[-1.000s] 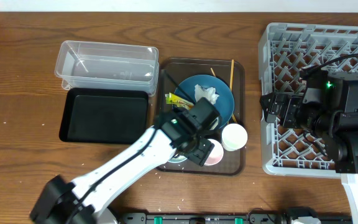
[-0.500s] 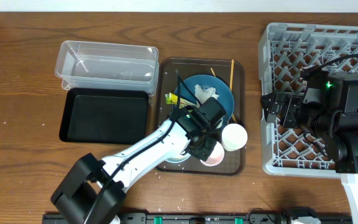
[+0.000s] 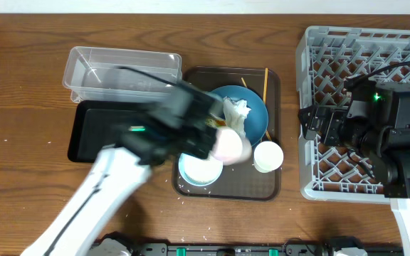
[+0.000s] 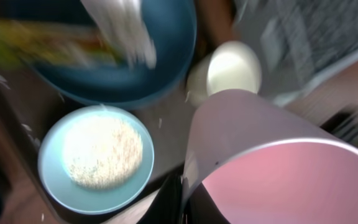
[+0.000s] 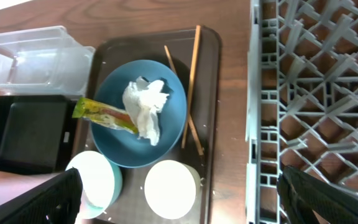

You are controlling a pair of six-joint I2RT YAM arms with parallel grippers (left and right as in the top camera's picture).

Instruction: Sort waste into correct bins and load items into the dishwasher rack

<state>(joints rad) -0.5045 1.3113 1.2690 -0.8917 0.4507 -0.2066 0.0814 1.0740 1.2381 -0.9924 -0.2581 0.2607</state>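
The robot's left gripper has the pink cup far from the grey rack (image 3: 324,169), so next the right gripper grabs the cup (image 3: 243,148) by its base and loads it.
My left gripper (image 4: 182,200) is shut on the rim of the small pink cup (image 4: 272,168), one finger inside the wall and one outside. In the overhead view the pink cup (image 3: 229,146) hangs blurred above the brown tray (image 3: 270,186). Below it sit the light blue bowl (image 4: 98,157) holding rice, the whitish cup (image 3: 267,156) and the dark blue dish (image 5: 114,142). In the dish lie the white napkin (image 5: 145,107) and the yellow-green wrapper (image 5: 103,114). Chopsticks (image 5: 194,74) lie along the dish's right side. My right gripper (image 5: 179,186) is open near the grey rack (image 3: 365,43).
A clear tub (image 3: 123,71) and a black tray (image 3: 95,135) stand left of the brown tray. Loose rice grains are scattered on the brown tray and the wooden table near its front edge. The right arm's body covers part of the rack.
My left gripper closed on the pink cup's rim and lifted it off the tray, and the arm is swinging left, blurred. The right arm has not moved.
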